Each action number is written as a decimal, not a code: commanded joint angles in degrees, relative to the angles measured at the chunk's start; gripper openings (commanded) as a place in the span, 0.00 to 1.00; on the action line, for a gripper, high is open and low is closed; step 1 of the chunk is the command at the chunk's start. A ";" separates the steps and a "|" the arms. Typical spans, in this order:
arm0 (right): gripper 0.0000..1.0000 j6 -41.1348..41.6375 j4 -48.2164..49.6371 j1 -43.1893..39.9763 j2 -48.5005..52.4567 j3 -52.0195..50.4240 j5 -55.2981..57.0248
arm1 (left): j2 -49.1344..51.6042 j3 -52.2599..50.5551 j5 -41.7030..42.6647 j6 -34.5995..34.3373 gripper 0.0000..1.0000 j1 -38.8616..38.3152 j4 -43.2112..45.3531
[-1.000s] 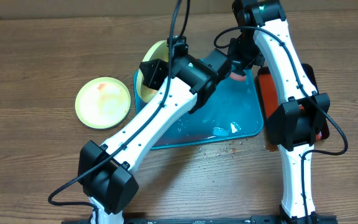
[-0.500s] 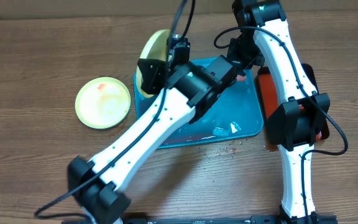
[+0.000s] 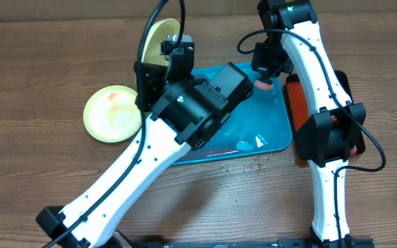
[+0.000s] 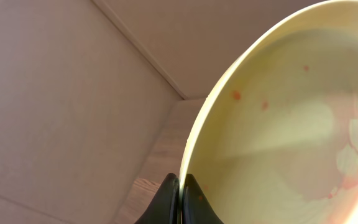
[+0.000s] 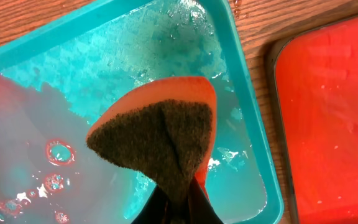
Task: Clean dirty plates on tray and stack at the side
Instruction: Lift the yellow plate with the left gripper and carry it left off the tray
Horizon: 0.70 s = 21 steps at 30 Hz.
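The plate is held by its rim in my left gripper and the second plate lies uncovered. I should keep carrying toward it until the plates nest flat.
My left gripper is shut on the rim of a pale yellow-green plate and holds it tilted on edge in the air above the tray's far left corner. In the left wrist view the plate has faint red smears and its rim sits between my jaws. My right gripper is shut on an orange sponge with a brown scrub face, above the turquoise tray. A murky reddish film with red-ringed spots lies in the wet tray. A second yellow-green plate lies on the table to the left.
The turquoise tray sits mid-table, largely hidden under my left arm. A red dark-rimmed tray stands right beside it on the right, also visible in the overhead view. Crumbs and drops lie on the wood in front of the tray.
My left arm has lifted the yellow-green plate up. The right gripper with the sponge has barely moved.
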 commanded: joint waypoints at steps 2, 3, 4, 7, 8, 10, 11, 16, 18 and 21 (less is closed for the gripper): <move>0.04 -0.04 -0.20 0.15 -2.69 1.66 -0.11 | -3.26 0.31 -3.58 -1.99 0.05 -0.24 -0.02; 0.04 -0.04 -0.22 0.15 -2.69 1.66 -0.11 | -3.56 0.28 -3.96 -2.34 0.04 -0.15 -0.15; 0.04 -0.04 -0.24 0.15 -2.69 1.66 -0.11 | -3.87 0.28 -4.02 -2.36 0.04 0.17 -0.22; 0.04 -0.04 -0.31 0.15 -2.69 1.66 -0.11 | -4.20 0.28 -3.98 -3.48 0.04 1.70 -0.55; 0.04 -0.04 -0.35 0.15 -2.69 1.66 -0.11 | -4.20 0.28 -3.96 -3.80 0.04 2.40 -0.72; 0.04 -0.04 -0.50 0.15 -2.69 1.66 -0.11 | -4.20 0.28 -3.96 -3.82 0.04 3.56 -1.03; 0.04 -0.04 -0.55 0.15 -2.69 1.66 -0.11 | -4.20 0.28 -3.96 -3.82 0.04 4.13 -1.18; 0.04 -0.04 -0.61 0.15 -2.69 1.66 -0.11 | -4.20 0.28 0.24 -4.94 0.04 7.85 -1.07; 0.04 -0.04 -0.59 0.15 -2.69 1.66 -0.11 | -4.20 0.28 4.04 -4.90 0.04 9.55 -0.61; 0.04 -0.04 -0.46 0.15 -2.69 1.66 -0.11 | -4.20 0.28 10.60 -4.85 0.04 11.54 0.17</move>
